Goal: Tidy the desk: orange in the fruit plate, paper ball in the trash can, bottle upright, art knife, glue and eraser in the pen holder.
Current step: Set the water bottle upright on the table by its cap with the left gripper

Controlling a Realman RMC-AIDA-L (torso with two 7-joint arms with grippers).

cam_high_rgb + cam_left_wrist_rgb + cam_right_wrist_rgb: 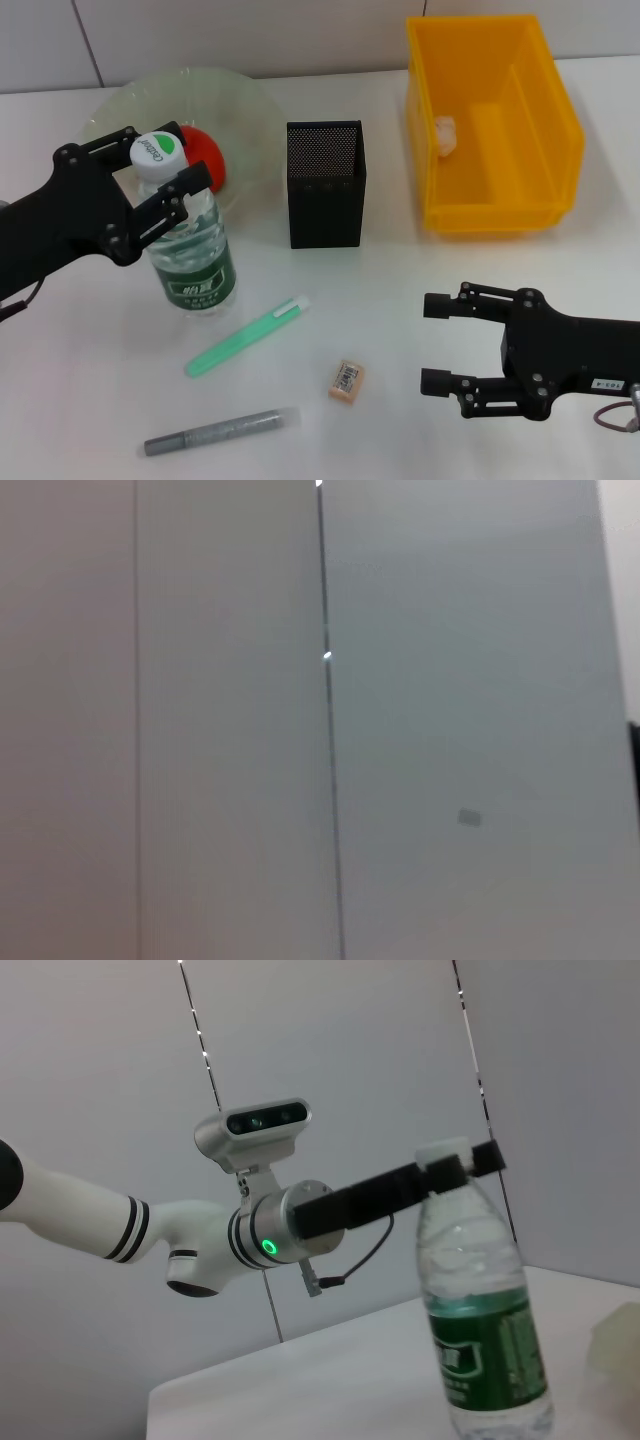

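Observation:
The bottle's base [206, 301] faces the table. My left gripper should keep moving the bottle toward the clear spot [134, 285] beside the fruit plate until it stands flat.
The bottle [190, 255] hangs upright just above the table, its cap between the fingers of my left gripper [170, 153], which is shut on it. The right wrist view shows the same bottle [485, 1340] held at the cap by the left gripper [462, 1163]. Behind the bottle, the orange [206, 155] lies in the fruit plate [235, 95]. The pen holder [325, 185] stands mid-table. A paper ball [446, 135] lies in the yellow trash can [490, 210]. The green art knife [248, 335], grey glue [222, 431] and eraser [346, 381] lie in front. My right gripper [428, 343] hovers open, right of the eraser.
The left wrist view shows only a bare wall. The table's front edge is out of the head view. White table surface lies between the pen holder and the trash can.

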